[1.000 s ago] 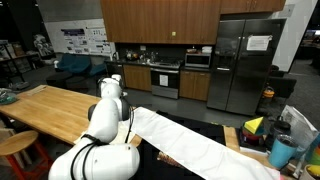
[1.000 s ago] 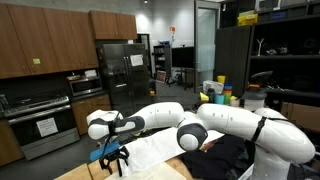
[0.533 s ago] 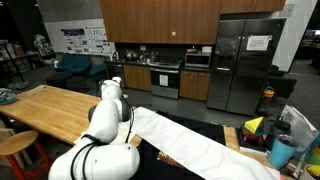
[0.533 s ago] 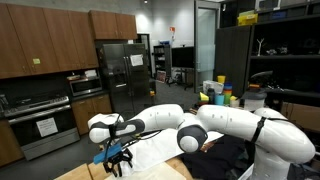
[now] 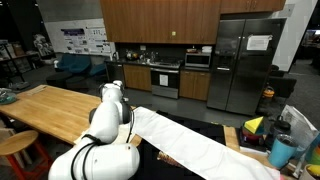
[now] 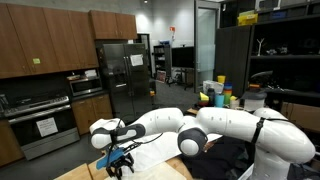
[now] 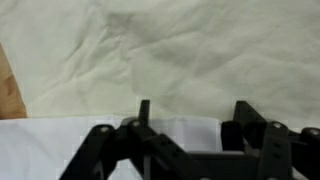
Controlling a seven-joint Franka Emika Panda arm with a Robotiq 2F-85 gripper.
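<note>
The edge of the brighter white layer (image 7: 185,120) is between the gripper's open fingers, so the robot should keep the gripper down low there until the fingers shut on its corner (image 7: 215,122).
A wide white cloth (image 5: 200,145) lies spread over the wooden table (image 5: 50,105). In an exterior view my gripper (image 6: 118,166) points down at the cloth's (image 6: 152,150) near end, right at its surface. In the wrist view the gripper (image 7: 194,108) stands open, its two black fingers (image 7: 143,108) wide apart over the creased cloth (image 7: 190,50). A brighter white layer of the cloth lies between and below the fingers. A strip of bare table (image 7: 8,85) shows at the left edge. In the view from behind, the arm (image 5: 110,120) hides the gripper.
A dark bundle (image 6: 225,155) lies on the table beside the arm. A blue cup (image 5: 283,152) and a yellow object (image 5: 255,126) stand among clutter at the table's far end. A wooden stool (image 5: 15,145) stands at the table's near side.
The arm has dropped a little, bringing the gripper down onto the end of the cloth. The cloth itself has not visibly shifted.
</note>
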